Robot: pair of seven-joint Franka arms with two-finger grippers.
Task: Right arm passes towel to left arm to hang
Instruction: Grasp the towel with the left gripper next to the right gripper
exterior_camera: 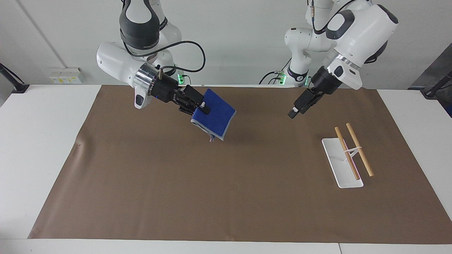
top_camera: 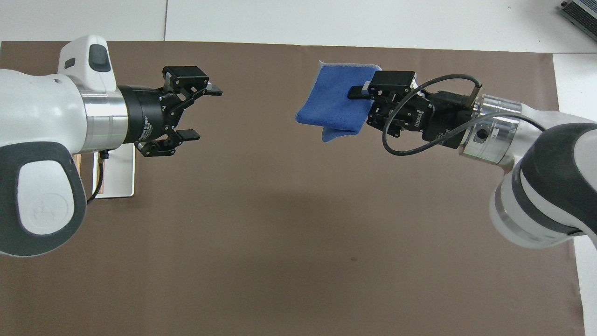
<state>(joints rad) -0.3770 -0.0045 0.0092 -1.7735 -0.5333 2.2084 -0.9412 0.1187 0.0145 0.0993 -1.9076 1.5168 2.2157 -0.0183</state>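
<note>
The blue towel [top_camera: 340,96] will hang over the wooden rods when I lay it across the rack, because the towel's loose corner [top_camera: 334,133] folds down limply.
The blue towel [exterior_camera: 216,118] hangs folded in the air from my right gripper [exterior_camera: 202,107], which is shut on its edge over the middle of the brown mat. In the overhead view the towel [top_camera: 333,102] hangs from the right gripper [top_camera: 357,93]. My left gripper [exterior_camera: 293,113] is open and empty in the air over the mat, pointing at the towel with a wide gap between them. It also shows in the overhead view [top_camera: 205,112]. The rack [exterior_camera: 353,150] with two wooden rods on a white base stands at the left arm's end.
The brown mat [exterior_camera: 226,197] covers most of the white table [exterior_camera: 35,141]. In the overhead view the left arm hides much of the rack's white base [top_camera: 116,179]. A black cable loops beside the right wrist [top_camera: 406,140].
</note>
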